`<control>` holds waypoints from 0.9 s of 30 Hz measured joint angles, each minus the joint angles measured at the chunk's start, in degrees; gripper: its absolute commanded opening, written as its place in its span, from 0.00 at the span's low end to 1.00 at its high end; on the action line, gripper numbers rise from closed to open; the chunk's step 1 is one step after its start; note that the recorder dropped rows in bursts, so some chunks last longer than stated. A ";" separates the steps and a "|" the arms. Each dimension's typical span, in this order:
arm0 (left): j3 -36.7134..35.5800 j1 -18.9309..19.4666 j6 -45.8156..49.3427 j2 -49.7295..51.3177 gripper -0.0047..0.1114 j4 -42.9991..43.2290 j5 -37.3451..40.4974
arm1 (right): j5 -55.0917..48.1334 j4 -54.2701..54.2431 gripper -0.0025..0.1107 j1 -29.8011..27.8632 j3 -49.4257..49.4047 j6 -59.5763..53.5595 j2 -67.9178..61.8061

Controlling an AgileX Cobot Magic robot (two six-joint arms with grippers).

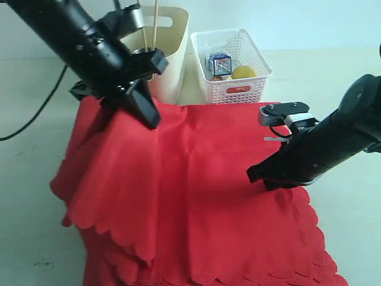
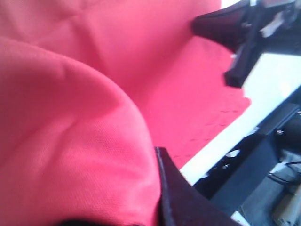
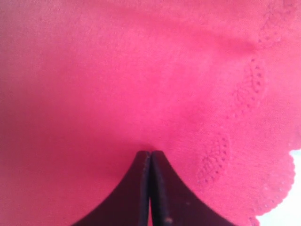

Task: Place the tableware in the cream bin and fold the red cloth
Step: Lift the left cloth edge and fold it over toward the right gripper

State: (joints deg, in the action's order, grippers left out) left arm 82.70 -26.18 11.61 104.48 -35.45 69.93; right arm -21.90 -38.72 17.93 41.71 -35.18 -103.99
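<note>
My right gripper is resting on the red cloth where the cloth's raised part must land (image 1: 265,199). It should move away before my left gripper lays the cloth's raised part over.
The red cloth (image 1: 196,179) covers most of the table, and its left part is raised and draped over itself in a fold with a scalloped edge. My left gripper (image 1: 146,110) is shut on the cloth's raised part; in the left wrist view the fabric (image 2: 70,132) bulges against one dark finger (image 2: 176,193). My right gripper (image 1: 257,174) is shut, its tips resting on the flat cloth (image 3: 141,70) near the scalloped edge (image 3: 244,94). The cream bin (image 1: 172,44) stands at the back with chopsticks (image 1: 155,24) sticking up from it. Other tableware is hidden.
A white lattice basket (image 1: 235,89) stands right of the cream bin, holding a small carton (image 1: 221,62) and a lemon (image 1: 243,72). A black cable (image 1: 36,113) trails at the left. Bare table surface (image 1: 345,226) shows to the cloth's right.
</note>
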 measured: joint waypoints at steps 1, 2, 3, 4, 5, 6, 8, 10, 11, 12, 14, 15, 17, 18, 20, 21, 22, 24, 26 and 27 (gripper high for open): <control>1.17 -0.90 -0.48 1.16 0.04 -0.66 0.00 | 0.00 -0.05 0.02 0.00 0.00 0.00 0.00; 2.66 -1.98 -1.10 2.65 0.04 -1.46 0.00 | 0.00 -0.15 0.02 0.00 0.00 0.00 0.00; 4.17 -3.01 -1.73 4.17 0.04 -2.27 0.00 | 0.00 -0.29 0.02 0.00 0.00 0.00 0.00; 5.37 -3.96 -2.22 5.74 0.04 -2.84 0.00 | 0.11 -0.43 0.02 0.00 0.00 0.00 0.00; 6.88 -4.85 -2.93 7.33 0.04 -3.41 0.00 | 0.11 -0.43 0.02 0.00 0.00 0.00 0.00; 8.35 -5.66 -3.54 8.94 0.04 -4.07 0.00 | 0.11 -0.43 0.02 0.00 0.00 0.00 0.00; 11.10 -7.11 -4.58 12.20 0.04 -5.24 0.00 | 0.11 -0.43 0.02 0.00 0.00 0.00 0.00; 13.39 -8.12 -5.31 14.79 0.04 -6.12 0.00 | 0.11 -0.43 0.02 0.00 0.00 0.10 0.00; 14.69 -8.79 -5.91 16.69 0.04 -7.03 0.00 | 0.11 -0.43 0.02 0.00 0.00 0.26 0.00; 15.50 -9.10 -6.34 17.90 0.04 -7.70 0.00 | 0.11 -0.43 0.02 0.00 0.00 0.41 0.00; 17.23 -10.01 -6.78 20.66 0.07 -9.25 0.00 | 0.11 -0.43 0.02 0.00 0.00 0.53 0.00; 17.78 -10.31 -7.01 21.83 0.10 -9.76 0.00 | 0.11 -0.43 0.02 0.00 0.00 0.67 0.00; 18.64 -10.59 -7.37 23.54 0.18 -10.00 -1.13 | 0.11 0.22 0.02 0.00 0.00 1.61 0.11; 18.79 -10.59 -7.83 23.99 0.23 -10.13 -1.74 | 0.11 1.19 0.02 0.00 0.00 2.51 0.26; 19.02 -10.59 -8.48 24.67 0.35 -10.63 -2.92 | -0.03 5.95 0.02 0.00 0.00 6.60 1.44; 19.13 -10.47 -8.61 24.95 0.42 -11.05 -3.19 | -0.29 9.02 0.02 0.00 -0.15 9.63 2.37; 19.25 -10.47 -8.61 25.07 0.48 -11.86 -3.19 | -0.89 13.09 0.02 0.00 -0.39 13.25 3.66; 19.38 -10.47 -8.34 25.08 0.58 -13.65 -2.98 | -2.18 21.12 0.02 0.00 -0.52 20.59 6.96; 19.38 -10.47 -6.58 25.08 0.63 -17.09 -2.09 | -4.49 29.91 0.02 0.00 -0.52 28.48 11.26; 19.38 -10.47 -5.70 25.08 0.63 -19.19 -1.48 | -5.58 33.86 0.02 0.00 -0.52 31.30 12.91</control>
State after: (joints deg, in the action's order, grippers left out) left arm 102.07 -36.65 5.91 129.55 -54.64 68.45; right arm -27.48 -4.86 17.93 41.18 -3.88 -91.08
